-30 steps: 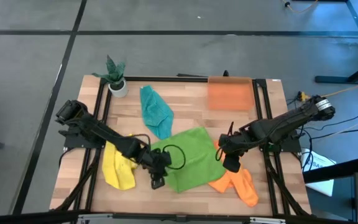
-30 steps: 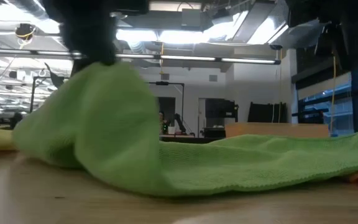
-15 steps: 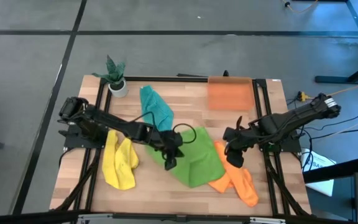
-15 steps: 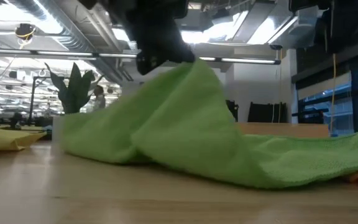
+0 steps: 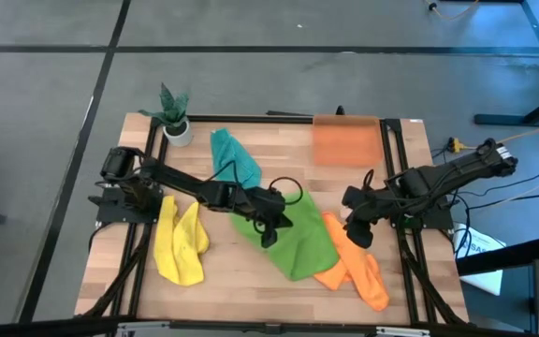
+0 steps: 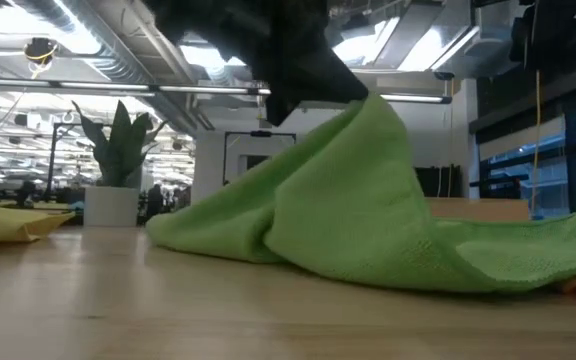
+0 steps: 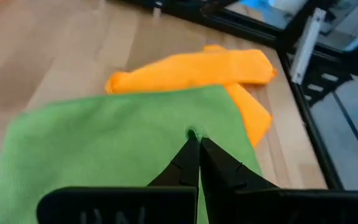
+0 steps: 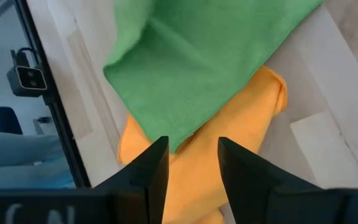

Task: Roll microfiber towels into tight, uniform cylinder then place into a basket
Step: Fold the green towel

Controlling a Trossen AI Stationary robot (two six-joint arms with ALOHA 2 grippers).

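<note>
My left gripper should go on folding the green towel (image 5: 311, 245) across until its raised peak gets close to the orange towel (image 5: 347, 260), as the green towel is flat from that peak to the orange towel.
The bright green towel (image 5: 302, 248) lies at the table's middle, its right edge over the orange towel (image 5: 356, 273). My left gripper (image 5: 269, 236) is shut on the green towel and holds part of it raised in a peak (image 6: 368, 110). My right gripper (image 8: 191, 158) hovers open above the orange towel (image 8: 229, 124) near the table's right edge, touching nothing. The yellow towel (image 5: 181, 245) lies crumpled at the near left and the teal towel (image 5: 234, 164) at the far middle. The orange basket (image 5: 345, 140) stands at the far right. My left gripper pinches a small bit of the green towel (image 7: 193, 130) between its two fingertips; one layer or several, I cannot tell. The fingers slant down from the table's left. The pinched part is lifted, and the cloth slopes away slack on both sides onto the table (image 6: 268, 225).
A small potted plant (image 5: 174, 114) stands at the far left corner. Black frame rails (image 5: 146, 187) run along the table's left and right sides. Bare wood (image 5: 241, 290) shows along the near edge between the yellow and green towels.
My left gripper has gone toward the table's right and far edge, drawing the green towel's left part up and over the rest, so the towel now covers less of the table. The towel's right part stayed put. My right gripper has risen a little and drawn back toward the right edge.
</note>
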